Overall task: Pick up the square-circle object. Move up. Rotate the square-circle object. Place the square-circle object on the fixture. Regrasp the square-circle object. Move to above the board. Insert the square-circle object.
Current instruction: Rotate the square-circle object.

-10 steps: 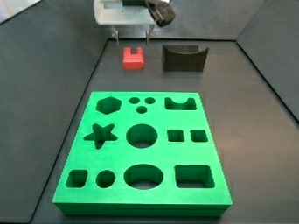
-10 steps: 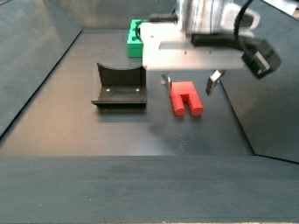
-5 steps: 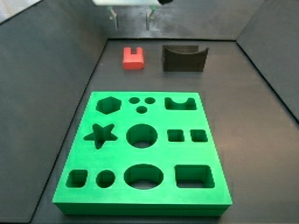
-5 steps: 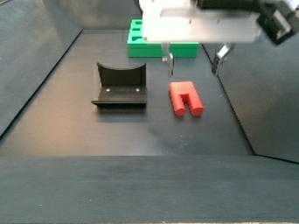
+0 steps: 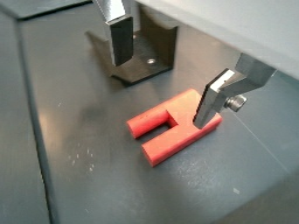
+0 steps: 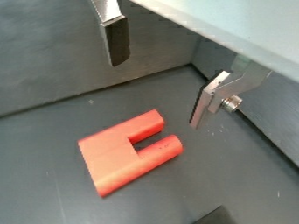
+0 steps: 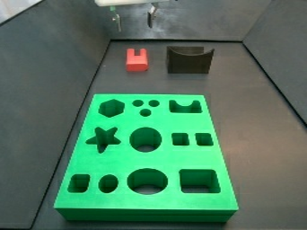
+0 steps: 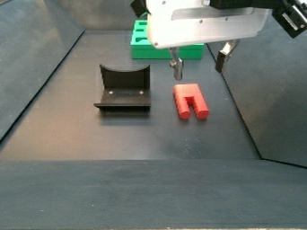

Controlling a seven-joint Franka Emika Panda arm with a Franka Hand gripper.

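Note:
My gripper is about to pick up the square-circle object (image 7: 136, 61); a slot (image 5: 151, 136) splits it into two pegs, so each peg should later enter its own hole in the green board.
The square-circle object (image 7: 135, 59) is a small red block with a slot in one end, lying flat on the dark floor (image 8: 189, 99). My gripper (image 8: 199, 65) hangs open above it, its silver fingers (image 5: 216, 98) clear of the block (image 5: 173, 133) and nothing between them. In a wrist view the block (image 6: 126, 150) lies below the gap of the gripper (image 6: 162, 74). The dark fixture (image 7: 188, 58) (image 8: 121, 87) stands beside the block. The green board (image 7: 146, 153) lies nearer the front in a side view.
Dark walls (image 7: 72, 54) enclose the floor on both sides. Behind the gripper, in a side view, an end of the green board (image 8: 143, 38) shows. The fixture (image 5: 135, 52) stands close behind one finger in a wrist view.
The gripper has risen from close over the red block to well above it, still open. The block, fixture and board have not moved.

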